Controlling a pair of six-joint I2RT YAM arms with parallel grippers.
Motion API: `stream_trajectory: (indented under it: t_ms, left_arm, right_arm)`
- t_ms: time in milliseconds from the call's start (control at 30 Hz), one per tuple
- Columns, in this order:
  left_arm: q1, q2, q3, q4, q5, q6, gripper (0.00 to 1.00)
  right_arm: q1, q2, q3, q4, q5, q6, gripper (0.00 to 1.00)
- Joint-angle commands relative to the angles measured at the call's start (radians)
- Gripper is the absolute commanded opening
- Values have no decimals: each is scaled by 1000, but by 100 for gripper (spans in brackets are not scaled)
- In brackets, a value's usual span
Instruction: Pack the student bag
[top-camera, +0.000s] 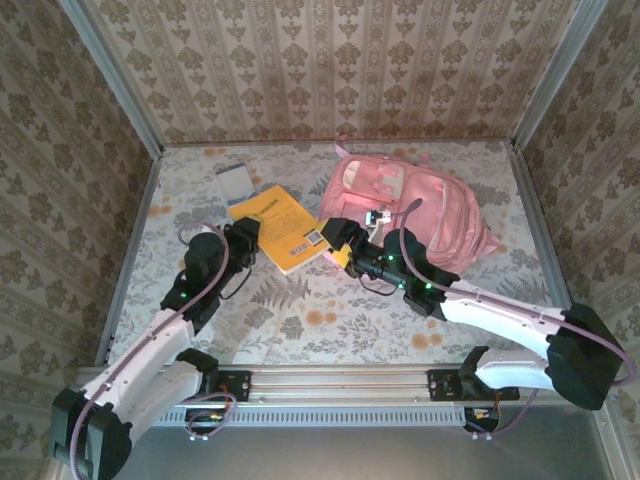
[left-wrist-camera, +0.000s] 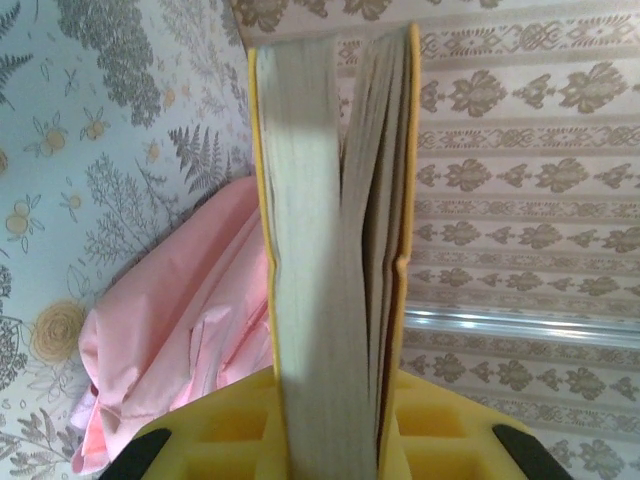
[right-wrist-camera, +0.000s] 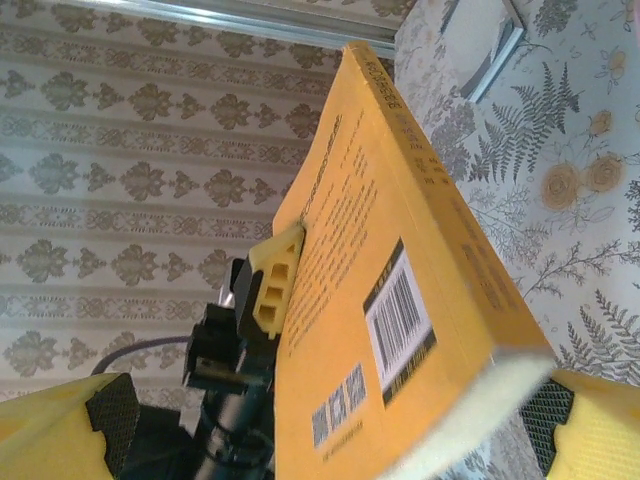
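The yellow book (top-camera: 266, 221) is in my left gripper beside the student bag, so my right gripper should grab the barcode end (top-camera: 312, 240) to free my left gripper for the bag.
The student bag (top-camera: 430, 205) is a pink backpack lying at the back right of the table, and its pink fabric (left-wrist-camera: 180, 300) shows beyond the book. A yellow book (top-camera: 283, 228) with a barcode on its cover (right-wrist-camera: 400, 320) lies left of the bag. My left gripper (top-camera: 247, 240) is shut on the book's left edge, with the page block (left-wrist-camera: 320, 250) clamped between its yellow fingers (left-wrist-camera: 440, 430). That gripper's yellow finger (right-wrist-camera: 275, 280) presses on the cover. My right gripper (top-camera: 340, 248) is open at the book's right corner, its fingers (right-wrist-camera: 600, 430) wide apart on either side.
A small pale notebook (top-camera: 232, 183) lies at the back left of the floral table, also seen as a pale slab (right-wrist-camera: 480, 40). Patterned walls enclose the table on three sides. A metal rail (top-camera: 330, 385) runs along the near edge between the arm bases.
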Motion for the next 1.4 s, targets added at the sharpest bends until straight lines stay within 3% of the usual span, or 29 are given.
stream_trajectory:
  t_ms: [0,233,467,900,967,1033,1100,1133,1167,1233,1367]
  left_arm:
    - [-30,-9,65,66,-87,-52,0]
    - [-61,17,85,96,-128,-44,0]
    - [-86,21,75,115,-153,-40,0]
    - [-102,8,58,106,-160,1,0]
    - [-102,5,71,76,-144,46,0]
    - [-95,-2,88,28,-116,112,20]
    - [-83,-7,106,-14,-72,218,47]
    - [-78,-6,126,-59,-50,276,54]
    - [-72,5,154,-119,-26,355,56]
    - [-71,57,230,-241,25,485,50]
    - [-103,247,371,-330,182,662,50]
  right_arm:
    - [17,48,44,99,57,54,100]
    - [77,125,65,181,96,67,99]
    - [121,187,92,259,143,66,84]
    - [114,172,111,188,220,11,0]
    - [101,172,125,143,206,-3,0]
    - [78,142,134,81,190,-33,0]
    - [35,99,143,-32,168,-68,0]
    - [9,77,143,-78,154,-94,0]
    - [-24,46,140,-121,135,-129,0]
    - [-88,-23,142,-217,107,-201,0]
    - [-239,-172,172,-493,87,-342,0]
